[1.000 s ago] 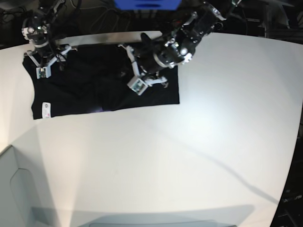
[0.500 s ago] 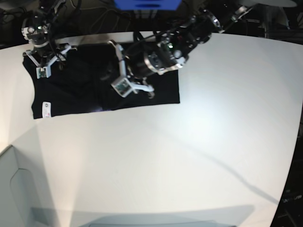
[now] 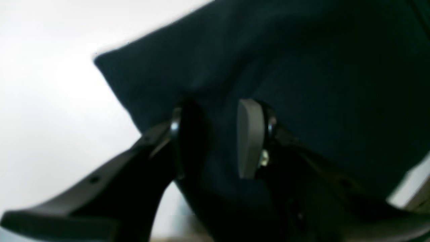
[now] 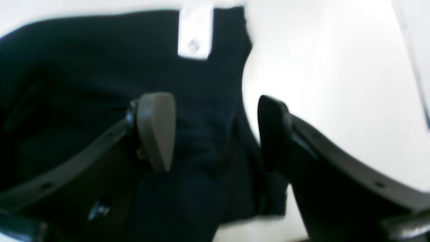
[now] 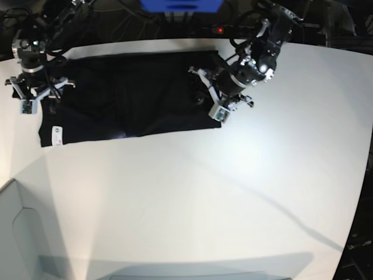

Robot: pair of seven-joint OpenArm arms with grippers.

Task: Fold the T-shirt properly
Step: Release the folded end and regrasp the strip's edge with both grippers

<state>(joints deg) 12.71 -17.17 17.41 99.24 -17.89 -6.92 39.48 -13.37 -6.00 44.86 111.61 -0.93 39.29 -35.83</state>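
Note:
The T-shirt's edge (image 4: 242, 111) by the white tag runs between the open fingers of my right gripper. I should keep lowering until they can close on that cloth (image 4: 225, 135).
The black T-shirt (image 5: 134, 93) lies spread flat at the far side of the white table (image 5: 204, 192), with its white tag (image 5: 56, 136) at the near left corner. My left gripper (image 5: 218, 98) hovers over the shirt's right edge near a corner. In the left wrist view (image 3: 220, 137) its jaws stand a narrow gap apart, with the dark cloth (image 3: 302, 67) lying under them. My right gripper (image 5: 34, 94) is over the shirt's left edge. In the right wrist view (image 4: 215, 131) it is wide open above the cloth (image 4: 84, 67), beyond which lies the tag (image 4: 195, 37).
Dark cables and a blue box (image 5: 180, 4) sit behind the table's far edge. A pale grey panel (image 5: 17, 233) stands at the near left corner. White tabletop stretches in front of and to the right of the shirt.
My left gripper swept left over the shirt's middle, then moved right to its right edge. My right gripper moved left and down to the left edge. The shirt's outline is unchanged.

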